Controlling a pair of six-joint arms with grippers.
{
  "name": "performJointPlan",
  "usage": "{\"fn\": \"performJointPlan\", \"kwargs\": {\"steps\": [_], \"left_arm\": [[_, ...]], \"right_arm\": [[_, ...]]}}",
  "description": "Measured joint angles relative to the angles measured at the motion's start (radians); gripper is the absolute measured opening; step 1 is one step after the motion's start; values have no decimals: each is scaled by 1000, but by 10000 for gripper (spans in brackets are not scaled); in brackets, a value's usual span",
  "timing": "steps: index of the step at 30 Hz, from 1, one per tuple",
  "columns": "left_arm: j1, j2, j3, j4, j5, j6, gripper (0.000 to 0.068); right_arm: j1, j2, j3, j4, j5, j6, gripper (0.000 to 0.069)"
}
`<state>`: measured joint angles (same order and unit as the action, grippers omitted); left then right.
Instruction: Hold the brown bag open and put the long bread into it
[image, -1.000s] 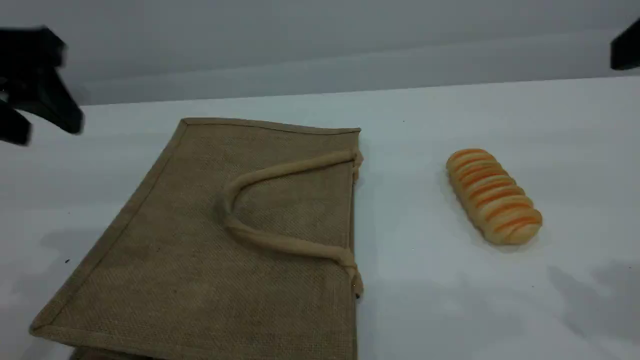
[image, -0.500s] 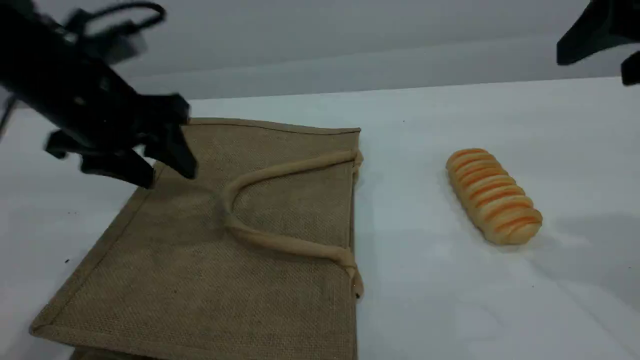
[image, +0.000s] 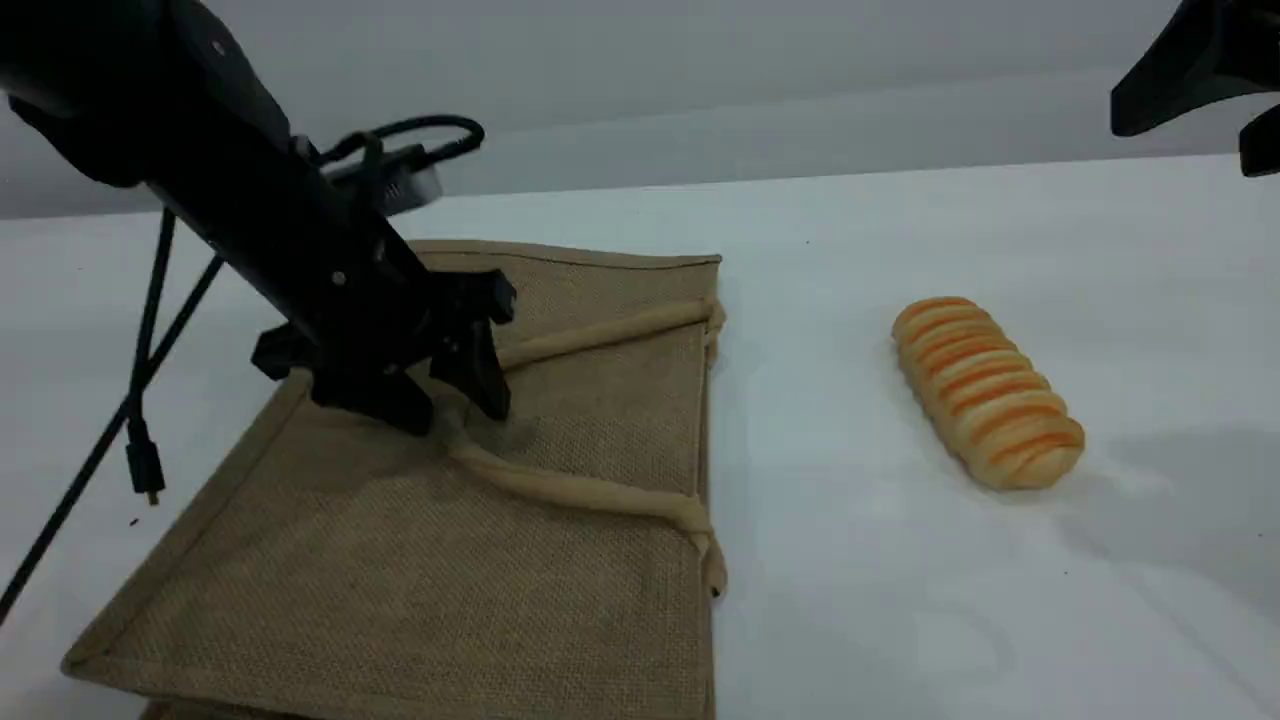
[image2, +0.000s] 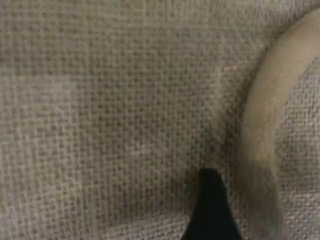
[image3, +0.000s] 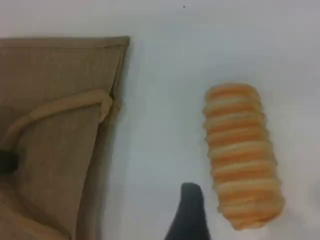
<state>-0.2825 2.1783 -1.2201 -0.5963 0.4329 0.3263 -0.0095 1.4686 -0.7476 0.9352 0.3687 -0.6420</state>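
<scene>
The handle's ends (image: 692, 516) join the edge of the brown bag's upper panel (image: 456, 576). Only that panel should rise when I lift the beige handle, opening the bag wide.
The brown bag (image: 560, 560) lies flat on the white table, its mouth edge facing right and a beige loop handle (image: 590, 495) resting on top. My left gripper (image: 448, 408) hovers open just over the bend of that handle, holding nothing. In the left wrist view its fingertip (image2: 212, 210) sits close to the jute weave with the handle (image2: 265, 125) to the right. The long bread (image: 985, 390) lies on the table right of the bag. My right gripper (image: 1195, 135) hangs open, high at the back right. The right wrist view shows the bread (image3: 242, 152) right of its fingertip (image3: 190, 215).
A black cable (image: 140, 400) dangles from the left arm over the table's left side. White tabletop (image: 810, 400) separates the bag's mouth from the bread. The table's back edge meets a grey wall (image: 800, 110).
My left arm swept in from the far left and came down over the bag to the handle's bend. The right gripper entered at the top right, then held still.
</scene>
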Motion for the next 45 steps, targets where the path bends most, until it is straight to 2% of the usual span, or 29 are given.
{"fn": "performJointPlan", "kwargs": {"steps": [7,10,13,18,21,31,39,45], "left_arm": [[0,42,-2,-17,-43,-12,454],[0,51,-3,-17,-44,-21,426],[1,52,-3,-25,-43,-21,339],[1,53,-2,-104,-34,-20,98],[1,53,-11,-121,-14,-14,90],[0,-69,-224,-100,323,57,89],[0,-258,-470,-99,616,87,89],[1,-313,-569,-73,791,141,89]], "right_arm": [[0,-1,0,4,0,-21,531],[0,-1,0,4,0,-21,531],[0,-1,0,4,0,-20,531],[0,-1,0,4,0,-19,531],[0,-1,0,4,0,-18,531],[0,-1,0,12,-6,-25,531],[0,0,1,19,-105,-41,531],[1,72,1,19,-161,-114,531]]}}
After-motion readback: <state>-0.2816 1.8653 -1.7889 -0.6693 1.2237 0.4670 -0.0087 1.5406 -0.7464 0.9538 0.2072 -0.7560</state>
